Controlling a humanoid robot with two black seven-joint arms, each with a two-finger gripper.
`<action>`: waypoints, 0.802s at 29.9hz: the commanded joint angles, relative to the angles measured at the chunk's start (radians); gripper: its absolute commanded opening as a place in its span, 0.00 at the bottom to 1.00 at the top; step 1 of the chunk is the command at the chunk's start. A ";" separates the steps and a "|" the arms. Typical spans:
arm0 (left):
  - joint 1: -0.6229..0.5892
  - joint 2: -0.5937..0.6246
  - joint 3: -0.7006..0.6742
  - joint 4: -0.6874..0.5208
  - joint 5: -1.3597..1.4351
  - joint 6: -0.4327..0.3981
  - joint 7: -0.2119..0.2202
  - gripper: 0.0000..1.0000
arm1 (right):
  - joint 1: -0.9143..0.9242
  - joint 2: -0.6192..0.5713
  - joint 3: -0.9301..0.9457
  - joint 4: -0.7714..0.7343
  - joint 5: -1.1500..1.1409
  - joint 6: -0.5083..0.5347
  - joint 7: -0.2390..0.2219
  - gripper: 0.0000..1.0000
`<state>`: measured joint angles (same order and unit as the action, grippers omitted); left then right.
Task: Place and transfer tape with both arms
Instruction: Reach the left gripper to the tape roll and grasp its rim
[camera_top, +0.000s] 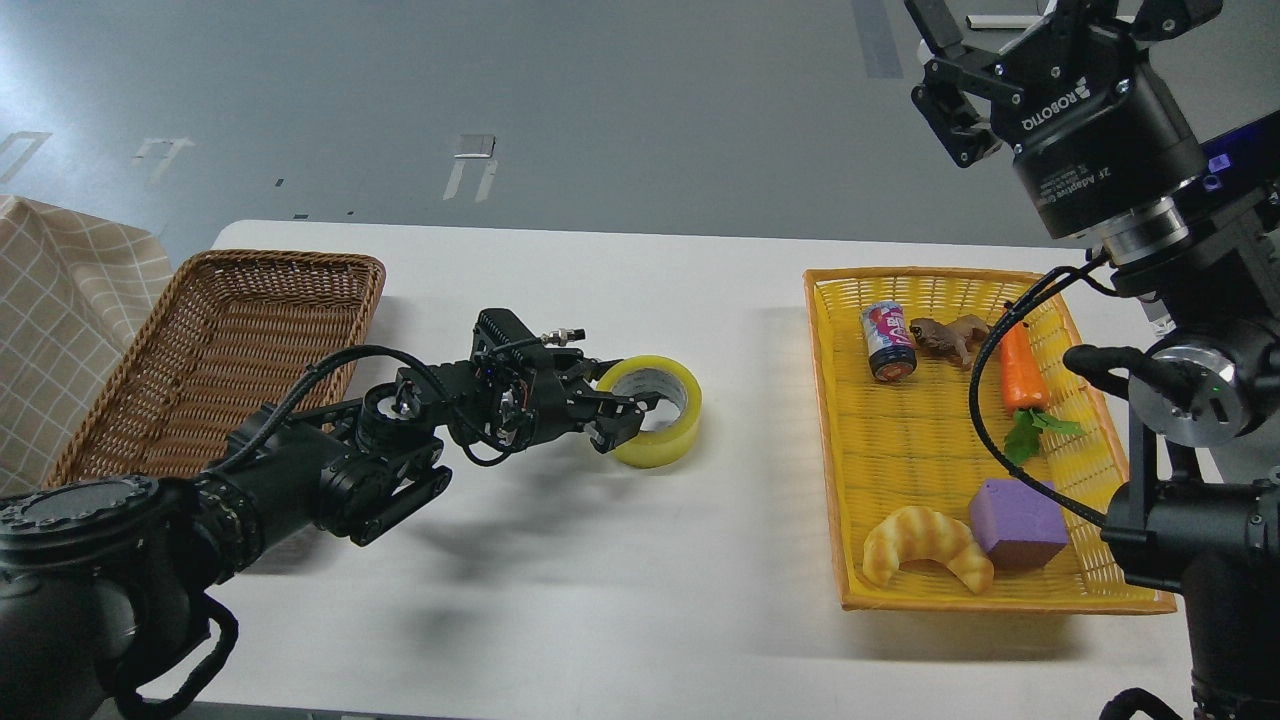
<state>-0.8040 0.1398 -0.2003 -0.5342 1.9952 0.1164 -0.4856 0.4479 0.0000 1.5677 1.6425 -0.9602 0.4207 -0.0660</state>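
Observation:
I expect the tape to tilt yet stay round when I lift it, because my left gripper straddles just one side of the tape's thick ring wall.
The tape (655, 430), a yellow translucent roll with a grey-white core, lies flat on the white table (620, 600) near its middle. My left gripper (620, 420) reaches in from the left at the roll's left side. Its fingers are apart, one over the core opening and one outside the wall, so they straddle the roll's left wall. The roll rests on the table. My right gripper (938, 75) hangs high at the upper right, above the yellow basket, open and empty, with one finger partly cut off by the top edge.
A brown wicker basket (300, 262) stands at the left. A yellow basket (830, 420) at the right holds a can (888, 340), a toy animal (945, 335), a carrot (1020, 370), a croissant (925, 545) and a purple block (1018, 520). A checked cloth (60, 300) lies at the far left.

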 joint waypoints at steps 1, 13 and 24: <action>0.000 -0.002 0.027 0.020 -0.001 0.020 -0.003 0.41 | 0.000 0.000 0.000 0.000 0.000 0.000 -0.002 1.00; 0.003 -0.014 0.027 0.054 -0.004 0.114 0.010 0.32 | -0.011 0.000 0.000 0.000 0.000 -0.002 0.000 1.00; -0.001 -0.031 0.028 0.054 -0.047 0.117 -0.003 0.03 | -0.015 0.000 0.000 0.000 -0.002 -0.005 0.000 1.00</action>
<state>-0.8033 0.1161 -0.1721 -0.4755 1.9595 0.2313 -0.4869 0.4341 0.0000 1.5677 1.6429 -0.9619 0.4158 -0.0659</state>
